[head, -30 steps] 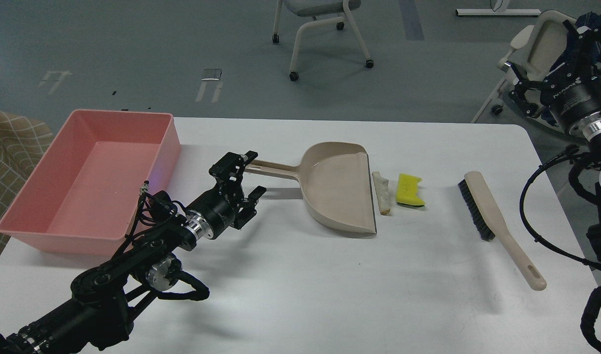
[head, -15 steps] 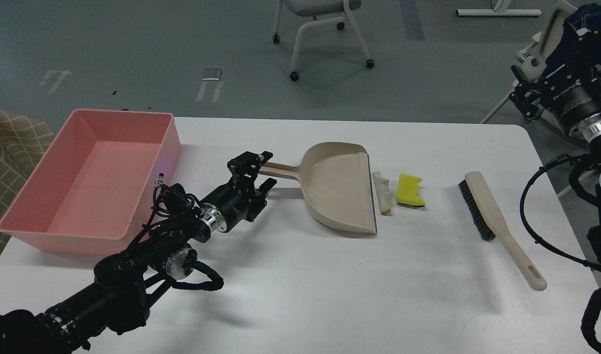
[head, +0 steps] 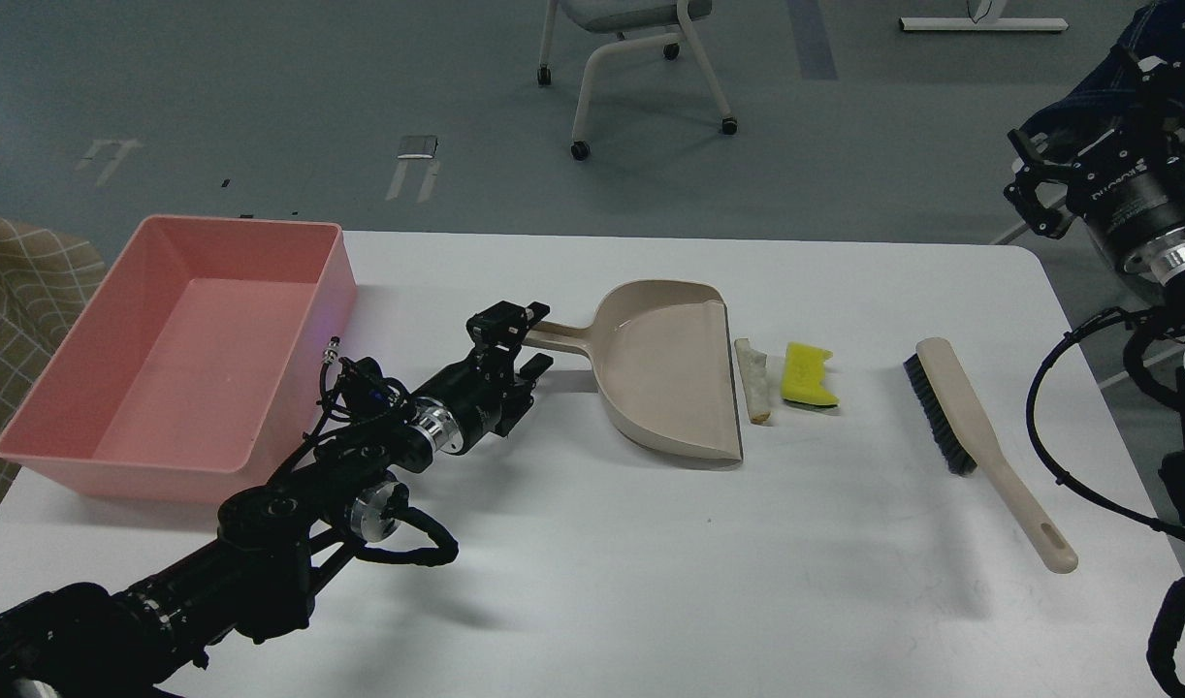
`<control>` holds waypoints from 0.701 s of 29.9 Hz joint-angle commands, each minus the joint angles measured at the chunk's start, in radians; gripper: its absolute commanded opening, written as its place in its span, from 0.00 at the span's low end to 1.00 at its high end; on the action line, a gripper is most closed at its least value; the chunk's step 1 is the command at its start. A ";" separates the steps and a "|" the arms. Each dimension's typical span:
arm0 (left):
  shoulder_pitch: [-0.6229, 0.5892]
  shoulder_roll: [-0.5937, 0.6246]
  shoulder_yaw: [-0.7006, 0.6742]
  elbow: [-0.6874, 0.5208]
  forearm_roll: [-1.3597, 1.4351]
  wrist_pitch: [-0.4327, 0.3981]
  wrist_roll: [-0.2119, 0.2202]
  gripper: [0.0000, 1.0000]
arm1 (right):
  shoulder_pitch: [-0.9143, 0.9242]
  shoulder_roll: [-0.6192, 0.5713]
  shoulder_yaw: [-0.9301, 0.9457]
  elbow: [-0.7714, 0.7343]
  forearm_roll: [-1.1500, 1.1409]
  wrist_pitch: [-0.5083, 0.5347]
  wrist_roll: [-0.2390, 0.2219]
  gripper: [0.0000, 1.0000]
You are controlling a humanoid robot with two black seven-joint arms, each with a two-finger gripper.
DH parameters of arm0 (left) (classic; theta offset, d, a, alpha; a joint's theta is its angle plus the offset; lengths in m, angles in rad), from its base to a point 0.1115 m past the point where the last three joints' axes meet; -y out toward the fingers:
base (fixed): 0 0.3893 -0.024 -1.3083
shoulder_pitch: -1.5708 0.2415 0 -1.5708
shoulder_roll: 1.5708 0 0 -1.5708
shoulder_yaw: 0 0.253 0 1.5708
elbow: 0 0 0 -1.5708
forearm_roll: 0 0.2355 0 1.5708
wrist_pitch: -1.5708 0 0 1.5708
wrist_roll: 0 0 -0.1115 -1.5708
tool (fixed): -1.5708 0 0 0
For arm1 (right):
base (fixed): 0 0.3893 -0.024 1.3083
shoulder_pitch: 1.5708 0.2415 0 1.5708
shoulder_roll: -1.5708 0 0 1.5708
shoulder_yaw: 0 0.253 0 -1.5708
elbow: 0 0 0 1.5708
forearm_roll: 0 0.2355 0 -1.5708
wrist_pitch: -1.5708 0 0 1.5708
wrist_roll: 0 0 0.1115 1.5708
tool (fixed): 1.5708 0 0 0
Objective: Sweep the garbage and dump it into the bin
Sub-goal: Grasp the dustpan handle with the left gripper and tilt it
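The white slice and yellow sponge chunk [head: 809,374] are lined up in front of the dustpan's low edge [head: 733,384]. Both should slide inside when I sweep them.
The pink bin [head: 333,291] stands at the table's left and holds nothing. The beige dustpan [head: 665,373] lies mid-table, its mouth facing right and its handle pointing left. The white bread-like slice [head: 753,380] lies just off the pan's lip, with the yellow sponge chunk [head: 808,375] beside it on the right. My left gripper [head: 521,341] is open, its fingers on either side of the handle's end. My right gripper [head: 1031,184] hangs open and empty in the air beyond the table's far right corner.
A beige hand brush [head: 980,441] with black bristles lies right of the scraps, its handle pointing toward the front right. A wheeled chair [head: 631,58] stands on the floor behind the white table [head: 592,562]. A checked cloth [head: 11,291] shows at the left edge.
My left gripper has moved right and lower, from beside the bin to the end of the dustpan's handle. My right gripper has hardly moved. Nothing on the table moved.
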 commanded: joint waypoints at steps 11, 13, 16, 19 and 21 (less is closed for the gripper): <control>-0.006 -0.004 0.074 -0.004 0.002 0.004 -0.077 0.21 | -0.012 -0.006 0.004 0.006 0.000 0.000 0.000 1.00; -0.008 -0.004 0.075 -0.005 0.003 0.009 -0.079 0.17 | -0.012 -0.006 0.004 0.006 0.000 0.000 0.000 1.00; -0.016 -0.001 0.075 -0.009 0.005 0.022 -0.079 0.10 | -0.012 -0.006 0.004 0.006 0.000 0.000 0.000 1.00; -0.023 0.007 0.075 -0.012 0.047 0.032 -0.080 0.07 | -0.012 -0.017 0.004 0.011 0.000 0.000 0.003 1.00; -0.029 0.017 0.075 -0.016 0.101 0.032 -0.082 0.07 | -0.012 -0.035 0.002 0.024 -0.002 0.000 0.003 1.00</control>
